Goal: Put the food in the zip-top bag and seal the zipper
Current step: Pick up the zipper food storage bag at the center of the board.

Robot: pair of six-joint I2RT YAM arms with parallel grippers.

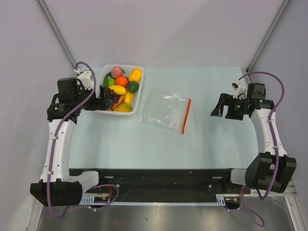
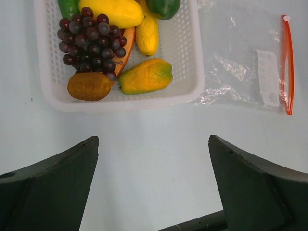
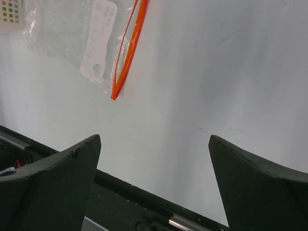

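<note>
I should go on heading for the bag until my fingers close on the bag's red-orange zipper edge [image 1: 186, 116], which faces my open right gripper across clear space [image 1: 201, 113].
The food lies piled in a white tray [image 1: 140, 100] at the back left: dark purple grapes [image 2: 91, 41], a yellow-green mango [image 2: 146, 76], a brown kiwi [image 2: 89, 86], a yellow lemon [image 2: 147, 33], plus an orange [image 1: 121, 81] and a pink peach [image 1: 116, 71]. The clear zip-top bag [image 1: 166, 111] lies flat to the right of the tray, and its red-orange zipper [image 1: 186, 115] runs along the right edge. My left gripper [image 1: 103, 97] is open at the tray's left edge, holding nothing. My right gripper [image 1: 215, 107] is open and empty to the right of the bag.
The bag [image 3: 67, 33] carries a white label [image 3: 98, 38] beside the zipper [image 3: 129, 57]. A black rail [image 1: 159, 175] runs along the table's near edge between the arm bases. Grey walls close in behind the table.
</note>
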